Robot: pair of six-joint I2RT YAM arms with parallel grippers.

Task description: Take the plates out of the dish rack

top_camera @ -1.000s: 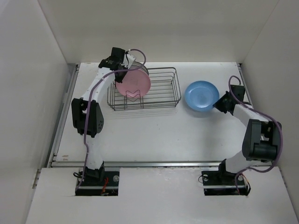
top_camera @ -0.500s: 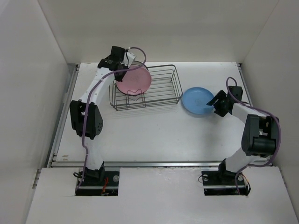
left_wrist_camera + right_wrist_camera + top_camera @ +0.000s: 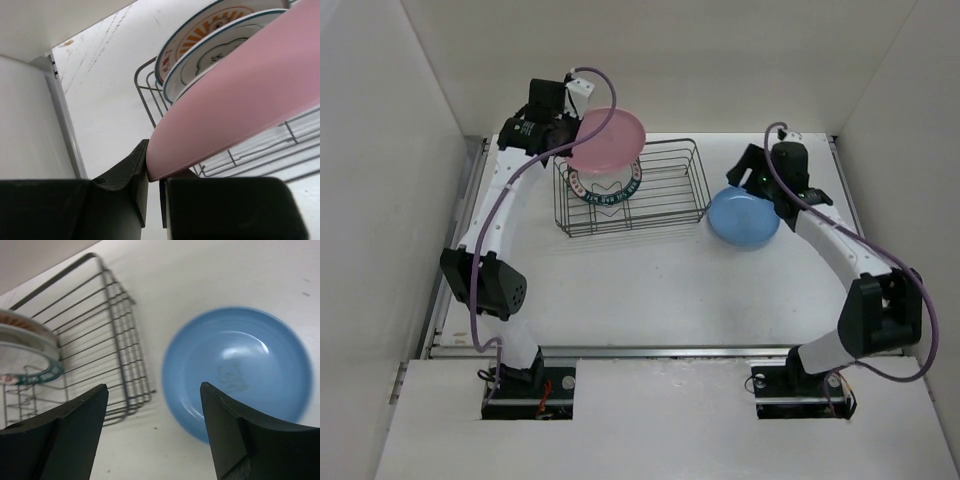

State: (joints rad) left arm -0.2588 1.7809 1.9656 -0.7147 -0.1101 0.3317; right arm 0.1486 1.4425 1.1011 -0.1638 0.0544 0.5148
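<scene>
The blue plate [image 3: 744, 219] lies across the dish rack from my left gripper, so my right gripper should take the pink plate's free edge [image 3: 639, 140] and stack it there.
My left gripper [image 3: 566, 134] is shut on the rim of the pink plate [image 3: 610, 140], which hangs tilted above the left end of the dish rack [image 3: 670, 195]. In the left wrist view the jaws [image 3: 154, 175] pinch the pink plate [image 3: 240, 95] at its edge. Below it, an orange-centred plate [image 3: 210, 25] and a dark-rimmed white plate [image 3: 220, 47] stand in the rack [image 3: 145, 100]. The light blue plate [image 3: 743, 217] lies flat on the table right of the rack. My right gripper [image 3: 750, 175] hovers open above the blue plate [image 3: 240, 370], holding nothing.
A plate with a blue patterned rim [image 3: 605, 190] stands in the rack's left part; the rack's right part holds no plates. White walls close in the table on the left, back and right. The rack's right end [image 3: 115, 340] is close to the blue plate.
My left gripper has lifted the pink plate up out of the rack. My right gripper has let go of the blue plate, opened, and swung up and to the back-left over it.
</scene>
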